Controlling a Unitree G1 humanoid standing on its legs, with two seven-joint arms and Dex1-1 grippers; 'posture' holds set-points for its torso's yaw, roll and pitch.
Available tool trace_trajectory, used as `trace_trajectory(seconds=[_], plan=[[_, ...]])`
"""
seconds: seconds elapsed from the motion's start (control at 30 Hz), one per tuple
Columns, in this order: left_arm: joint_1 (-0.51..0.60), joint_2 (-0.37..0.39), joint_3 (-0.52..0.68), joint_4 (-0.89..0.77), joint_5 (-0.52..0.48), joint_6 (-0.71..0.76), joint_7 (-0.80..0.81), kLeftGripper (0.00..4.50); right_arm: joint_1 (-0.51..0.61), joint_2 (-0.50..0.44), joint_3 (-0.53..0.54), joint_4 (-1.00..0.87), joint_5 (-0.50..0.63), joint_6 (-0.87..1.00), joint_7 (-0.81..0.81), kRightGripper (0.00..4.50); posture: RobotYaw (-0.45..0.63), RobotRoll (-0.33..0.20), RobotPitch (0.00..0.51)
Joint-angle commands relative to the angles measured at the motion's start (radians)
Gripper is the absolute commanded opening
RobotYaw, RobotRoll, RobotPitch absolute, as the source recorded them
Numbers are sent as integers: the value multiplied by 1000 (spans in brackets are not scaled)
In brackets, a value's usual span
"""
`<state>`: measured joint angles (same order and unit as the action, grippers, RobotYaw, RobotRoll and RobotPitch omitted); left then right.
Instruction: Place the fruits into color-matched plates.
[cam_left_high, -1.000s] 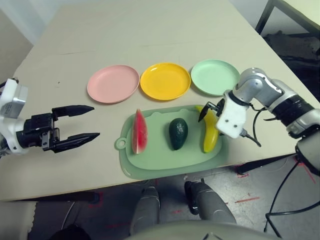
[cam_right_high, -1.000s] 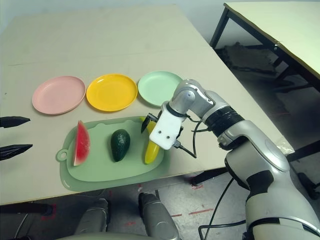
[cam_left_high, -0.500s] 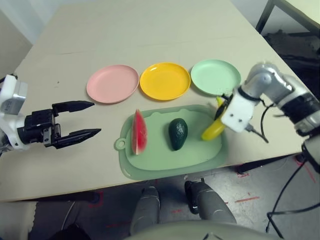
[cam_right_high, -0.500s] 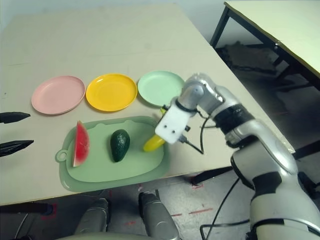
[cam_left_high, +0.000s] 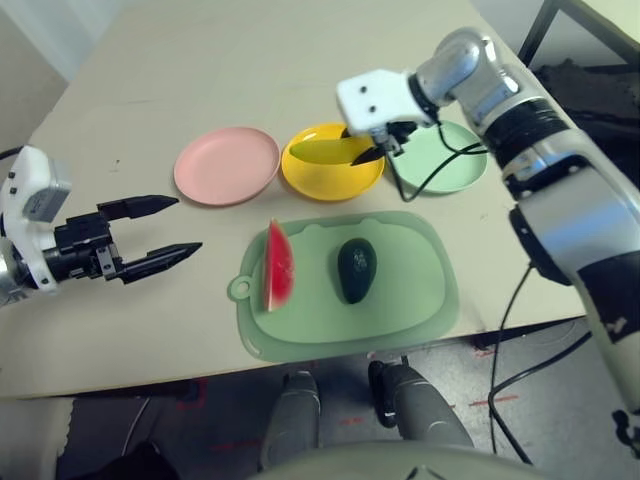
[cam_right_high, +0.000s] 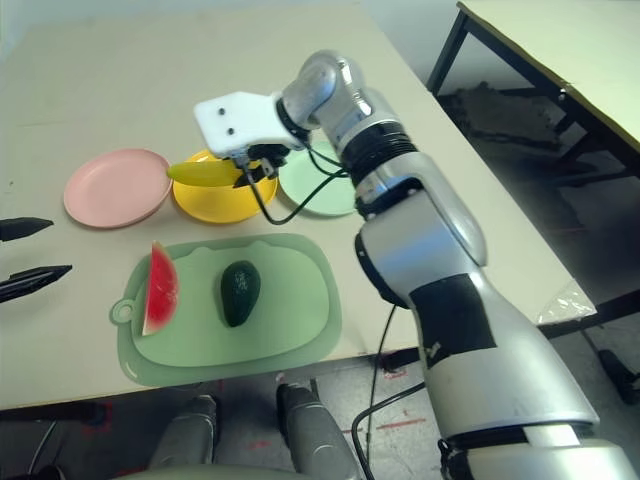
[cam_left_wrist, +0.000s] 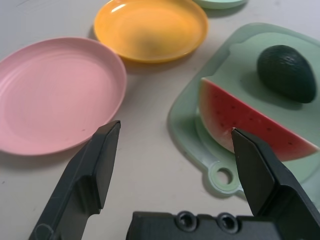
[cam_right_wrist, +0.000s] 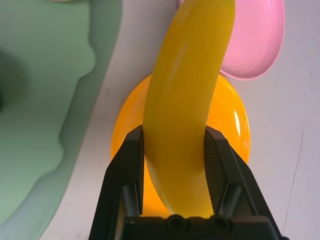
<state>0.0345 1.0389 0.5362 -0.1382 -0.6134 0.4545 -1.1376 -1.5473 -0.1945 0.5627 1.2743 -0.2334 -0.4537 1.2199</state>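
The yellow banana hangs level over the yellow plate, so the robot's right gripper should keep lowering the banana until it touches the plate, then let go of it there.
My right gripper is shut on the yellow banana and holds it just above the yellow plate. The pink plate lies to the left of the yellow one, and the mint green plate lies to its right, partly behind my right arm. The red watermelon wedge and the dark green avocado lie on the green mat. My left gripper is open above the bare table, left of the mat, with nothing between its fingers.
The green mat has a loop handle at its left end and sits near the table's front edge. A dark table frame stands beyond the right edge of the table.
My right gripper has lifted the banana off the mat and carried it back and to the left, over the yellow plate. The left gripper has hardly moved.
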Motion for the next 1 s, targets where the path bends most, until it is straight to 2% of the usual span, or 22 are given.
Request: trace_trajectory(seconds=[0.03, 0.23, 0.57, 0.7, 0.83, 1.0], plan=[[9, -2, -8, -36, 22, 30, 44, 4500, 17, 41, -2, 29, -70, 13, -88, 1681, 16, 0, 145], [3, -7, -23, -56, 26, 41, 63, 4500, 37, 97, 11, 55, -168, 48, -191, 1681, 26, 0, 147], [-14, 1, -45, -52, 35, 28, 47, 4500, 57, 124, 0, 78, -263, 124, -302, 1681, 26, 0, 148], [-17, 7, -52, -42, 53, 3, 38, 4500, 63, 122, -8, 80, -274, 134, -304, 2975, 28, 0, 145], [-29, 11, -59, -27, 59, -6, 24, 4500, 65, 122, -13, 80, -278, 138, -299, 4465, 28, 0, 147], [-56, 17, -72, -9, 61, -12, 0, 4500, 62, 114, -17, 77, -283, 123, -298, 4491, 15, 0, 150]])
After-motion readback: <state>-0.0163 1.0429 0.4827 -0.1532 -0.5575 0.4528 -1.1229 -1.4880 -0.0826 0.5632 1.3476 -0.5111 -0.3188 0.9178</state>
